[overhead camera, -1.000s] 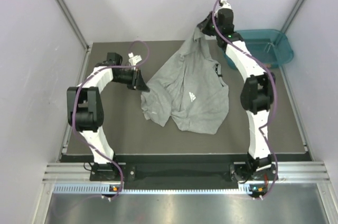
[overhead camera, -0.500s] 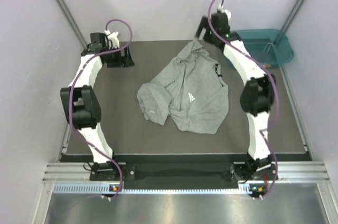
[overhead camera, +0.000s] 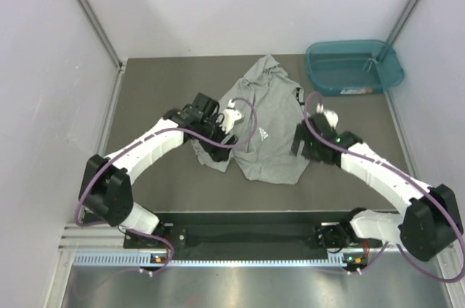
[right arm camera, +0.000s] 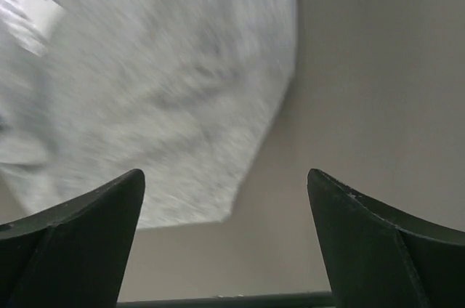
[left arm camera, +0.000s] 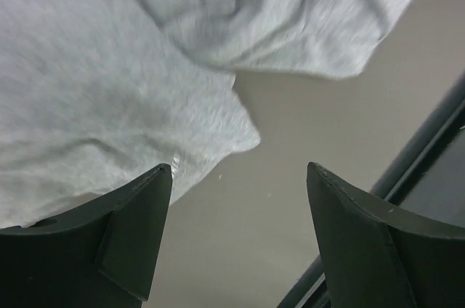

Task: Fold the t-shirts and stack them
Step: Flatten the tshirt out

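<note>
My left gripper will spread the grey t-shirt (overhead camera: 280, 119) into a far wider sheet as it pulls the t-shirt's edge to the left, since folds gather (overhead camera: 249, 150) beside the white chest logo.
One grey t-shirt (overhead camera: 269, 115) lies crumpled in the middle of the dark table, its white chest logo (overhead camera: 261, 133) facing up. My left gripper (overhead camera: 218, 141) hovers over the shirt's near left edge, jaws open. In the left wrist view the shirt (left arm camera: 109, 90) fills the upper left, and an edge of it shows with bare table between the fingers of the left gripper (left arm camera: 239, 170). My right gripper (overhead camera: 299, 145) is at the shirt's near right edge, also open. The right wrist view shows a shirt corner (right arm camera: 160, 90) ahead of the right gripper (right arm camera: 225, 174), with nothing between its fingers.
A teal plastic tub (overhead camera: 354, 67) stands at the back right corner of the table. The table's front edge (right arm camera: 218, 298) runs as a dark strip close below the right fingers. Grey walls close in the back and both sides.
Both grippers let go of the shirt, which settled onto the table. The right arm swung from the back of the table and the left arm from the shirt's left side to the shirt's near edges.
</note>
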You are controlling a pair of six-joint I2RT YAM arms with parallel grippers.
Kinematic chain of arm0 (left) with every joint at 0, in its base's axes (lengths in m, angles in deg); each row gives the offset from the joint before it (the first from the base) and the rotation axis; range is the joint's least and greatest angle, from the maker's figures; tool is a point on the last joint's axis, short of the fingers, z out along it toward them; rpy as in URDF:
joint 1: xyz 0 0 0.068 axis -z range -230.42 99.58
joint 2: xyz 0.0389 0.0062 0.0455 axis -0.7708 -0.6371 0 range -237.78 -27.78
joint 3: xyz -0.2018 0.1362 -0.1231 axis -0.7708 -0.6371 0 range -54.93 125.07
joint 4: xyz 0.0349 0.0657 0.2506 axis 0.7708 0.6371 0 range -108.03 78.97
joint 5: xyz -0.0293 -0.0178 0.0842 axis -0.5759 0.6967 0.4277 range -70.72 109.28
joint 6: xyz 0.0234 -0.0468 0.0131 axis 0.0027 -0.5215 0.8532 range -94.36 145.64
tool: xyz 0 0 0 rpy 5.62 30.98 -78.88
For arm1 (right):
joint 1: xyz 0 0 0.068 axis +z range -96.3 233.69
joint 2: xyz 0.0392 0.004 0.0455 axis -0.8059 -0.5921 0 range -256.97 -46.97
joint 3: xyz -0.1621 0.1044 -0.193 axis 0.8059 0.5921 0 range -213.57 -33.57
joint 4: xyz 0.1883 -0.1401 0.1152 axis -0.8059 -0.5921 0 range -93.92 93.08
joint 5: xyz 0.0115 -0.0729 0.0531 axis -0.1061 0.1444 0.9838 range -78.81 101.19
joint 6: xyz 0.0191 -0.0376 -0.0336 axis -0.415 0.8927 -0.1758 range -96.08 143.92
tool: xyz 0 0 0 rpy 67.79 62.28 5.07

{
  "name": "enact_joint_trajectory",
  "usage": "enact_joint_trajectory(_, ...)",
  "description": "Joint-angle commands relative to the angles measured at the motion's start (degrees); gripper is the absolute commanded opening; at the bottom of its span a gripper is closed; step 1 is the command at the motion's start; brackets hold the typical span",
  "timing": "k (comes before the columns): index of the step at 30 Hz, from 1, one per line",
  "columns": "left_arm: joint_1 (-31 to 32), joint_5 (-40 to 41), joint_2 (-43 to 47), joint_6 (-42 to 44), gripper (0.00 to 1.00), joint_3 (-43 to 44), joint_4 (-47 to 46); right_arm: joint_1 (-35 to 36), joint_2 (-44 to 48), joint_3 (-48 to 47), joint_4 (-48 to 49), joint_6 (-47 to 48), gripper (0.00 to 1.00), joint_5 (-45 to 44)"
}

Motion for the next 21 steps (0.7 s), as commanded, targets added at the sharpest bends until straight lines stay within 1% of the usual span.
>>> enact_joint_trajectory(1, -0.1, 5.3, 1.7, 2.3, 0.79, -6.1, -9.3, 3.0, 4.7, 9.4, 3.9, -10.8, 0.92, 1.3)
enact_joint_trajectory(2, 0.8, 5.9, 1.1, 3.1, 0.8, -7.4, -10.8, 3.5, 5.2, 11.5, 7.6, -11.7, 0.88, 3.0)
enact_joint_trajectory(3, 3.6, 7.1, 0.1, 5.3, 0.82, -10.0, -13.5, 3.7, 5.2, 15.0, 9.5, -13.6, 0.84, 3.9)
enact_joint_trajectory(4, 5.2, 10.7, -0.6, 6.3, 0.83, -11.2, -14.9, 4.0, 4.8, 16.2, 10.9, -14.4, 0.76, 4.8)
enact_joint_trajectory(6, 8.4, 14.6, -2.6, 7.3, 0.84, -12.7, -17.4, 4.8, 2.6, 17.4, 12.6, -16.0, 0.64, 5.3)
enact_joint_trajectory(7, 8.7, 17.5, -3.5, 7.4, 0.84, -12.5, -19.4, 5.8, 1.7, 17.2, 12.5, -16.4, 0.59, 4.8)
enact_joint_trajectory(9, 8.8, 21.8, -6.0, 6.2, 0.82, -11.3, -21.0, 6.6, -1.1, 16.7, 12.6, -17.6, 0.58, 3.5)
enact_joint_trajectory(10, 8.8, 26.5, -6.7, 6.0, 0.81, -11.1, -22.6, 7.0, -2.1, 16.8, 14.0, -18.0, 0.58, 3.8)
enact_joint_trajectory(13, 8.7, 30.2, -7.2, 7.3, 0.72, -13.2, -26.8, 7.5, -5.5, 17.5, 16.6, -19.2, 0.56, 4.7)
enact_joint_trajectory(14, 8.5, 29.3, -6.5, 7.7, 0.68, -14.2, -26.9, 7.5, -6.9, 17.5, 17.2, -19.7, 0.53, 4.7)
enact_joint_trajectory(15, 8.4, 28.5, -6.3, 7.4, 0.51, -14.4, -26.5, 7.5, -7.4, 17.3, 17.2, -19.7, 0.43, 4.6)
enact_joint_trajectory(16, 8.3, 27.7, -6.2, 7.4, 0.41, -14.7, -26.2, 7.4, -7.7, 17.3, 17.3, -19.8, 0.37, 4.2)
enact_joint_trajectory(17, 8.4, 26.8, -6.2, 7.3, 0.34, -15.0, -25.4, 7.5, -7.8, 17.6, 18.2, -20.0, 0.31, 4.0)
enact_joint_trajectory(18, 8.2, 26.7, -6.2, 7.1, 0.13, -14.9, -24.8, 7.4, -7.7, 17.7, 18.5, -20.1, 0.14, 3.9)
enact_joint_trajectory(19, 7.7, 26.1, -6.2, 6.9, 0.06, -14.5, -24.1, 7.0, -7.5, 17.7, 18.3, -20.0, 0.06, 3.2)
enact_joint_trajectory(20, 5.6, 25.3, -5.9, 6.5, 0.03, -13.0, -21.6, 6.8, -6.8, 17.0, 17.6, -19.6, 0.0, 3.0)
enact_joint_trajectory(21, 3.8, 21.9, -5.4, 5.5, 0.01, -11.6, -19.8, 6.3, -6.0, 16.4, 16.6, -19.2, 0.0, 2.6)
